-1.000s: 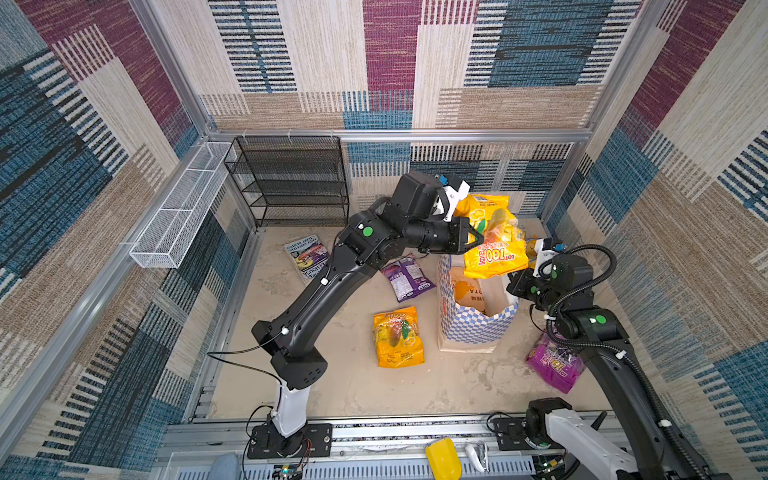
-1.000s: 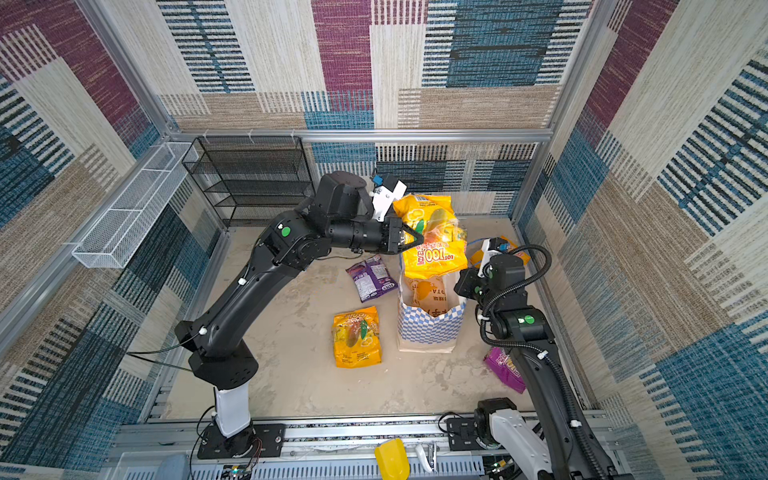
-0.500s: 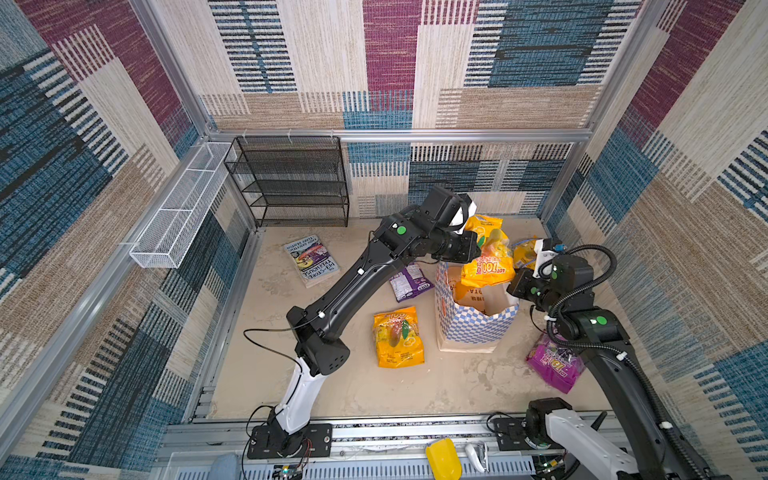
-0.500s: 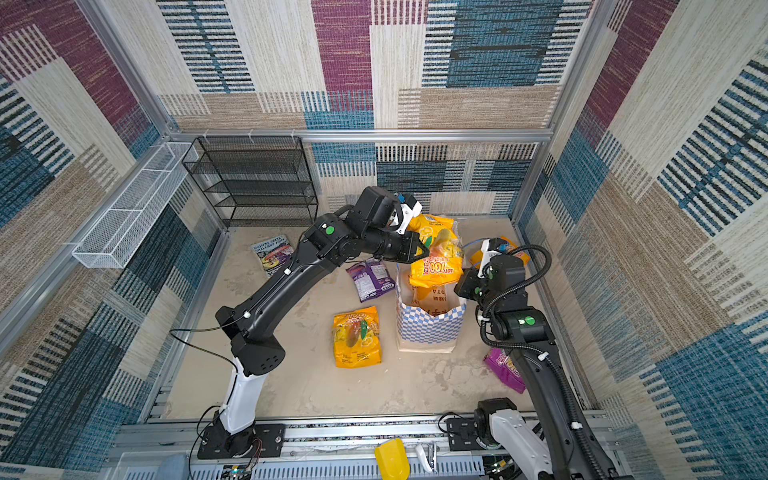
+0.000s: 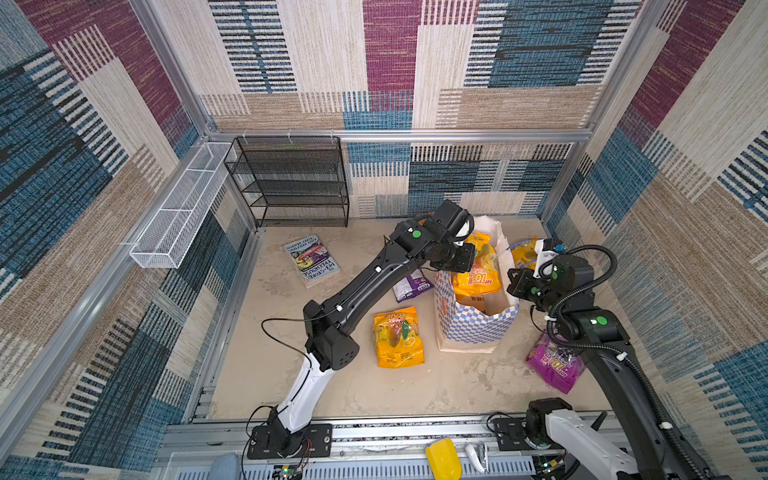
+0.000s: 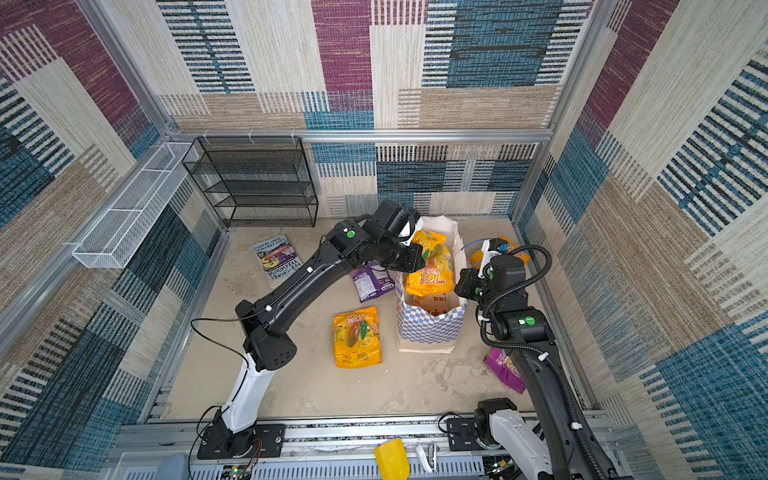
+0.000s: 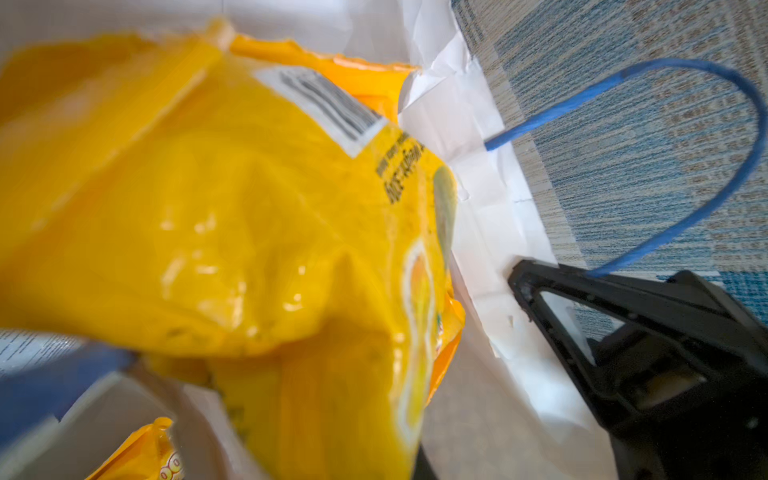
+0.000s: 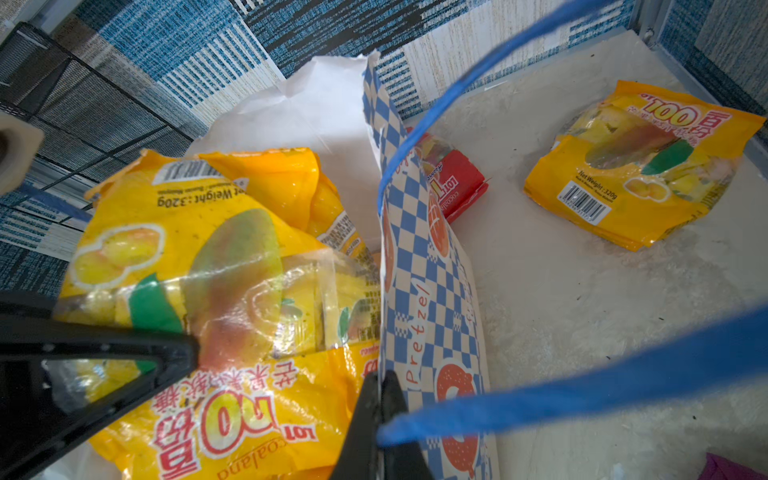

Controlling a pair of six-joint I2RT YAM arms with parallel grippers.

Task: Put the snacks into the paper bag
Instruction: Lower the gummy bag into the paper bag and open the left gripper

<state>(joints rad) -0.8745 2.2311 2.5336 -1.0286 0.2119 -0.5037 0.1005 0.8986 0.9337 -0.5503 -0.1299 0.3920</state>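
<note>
The yellow packet [image 5: 479, 268] is hanging inside the paper bag's rim, which my right gripper is holding open. My left gripper goes on lowering the packet and lets it go into the paper bag's opening [image 5: 496, 301].
The paper bag [image 5: 473, 328] [image 6: 430, 330] stands upright mid-floor, blue-and-white checked outside, white inside. My left gripper [image 5: 467, 259] [image 6: 415, 259] is shut on a yellow snack packet [image 5: 478, 276] [image 7: 249, 216] [image 8: 232, 316], which hangs partly inside the bag's mouth. A brown packet [image 8: 286, 183] lies in the bag below it. My right gripper [image 5: 513, 286] [image 8: 378, 390] is shut on the bag's right rim beside a blue cord handle [image 8: 582, 395]. On the floor lie a yellow packet [image 5: 398, 337], a purple one [image 5: 411, 286], another purple one [image 5: 555, 365], a yellow one [image 8: 640, 166] and a red one [image 8: 453, 183].
A blue-grey book [image 5: 311, 259] lies at the back left of the floor. A black wire rack [image 5: 291, 183] stands against the back wall. A white wire basket [image 5: 178, 208] hangs on the left wall. Patterned walls close in all sides.
My left gripper has come down and to the right with the yellow packet, from above the bag into its mouth. The right gripper has stayed on the rim.
</note>
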